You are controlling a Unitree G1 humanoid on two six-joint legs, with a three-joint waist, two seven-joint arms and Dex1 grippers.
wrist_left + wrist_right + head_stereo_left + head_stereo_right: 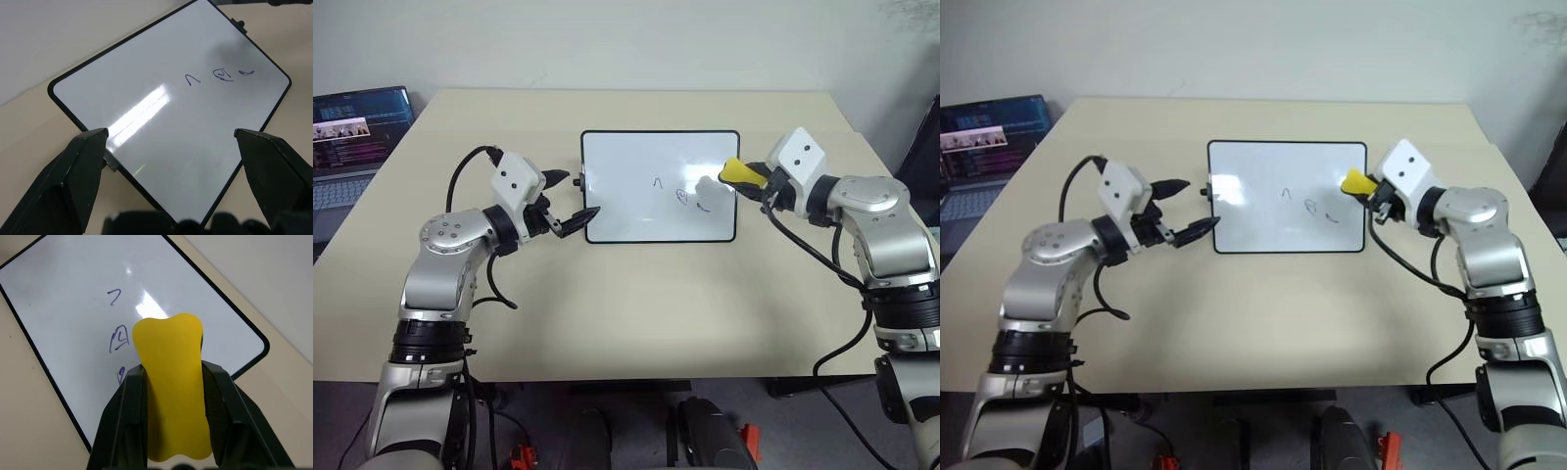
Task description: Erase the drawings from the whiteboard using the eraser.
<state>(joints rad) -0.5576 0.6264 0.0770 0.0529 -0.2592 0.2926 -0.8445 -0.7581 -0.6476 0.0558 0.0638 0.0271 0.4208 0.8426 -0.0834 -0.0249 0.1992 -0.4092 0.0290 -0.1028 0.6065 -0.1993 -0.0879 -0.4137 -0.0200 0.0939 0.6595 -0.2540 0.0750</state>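
Next, my right gripper moves back in and wipes the farthest, arched mark first, because the eraser is hovering at the whiteboard's edge while blue drawings are still there.
The whiteboard lies flat on the table's middle, black-framed, with a short row of blue drawings on its right half. My right gripper hovers over the board's right edge, shut on the yellow eraser; in the right wrist view the eraser sits between both fingers, to the right of the drawings. At the board's left edge my left gripper stands open, fingers either side of the edge's black knob. The left wrist view shows its two fingers spread wide over the board.
A beige table carries the board. An open laptop sits at the far left beyond the table's edge. A pale wall runs behind the table.
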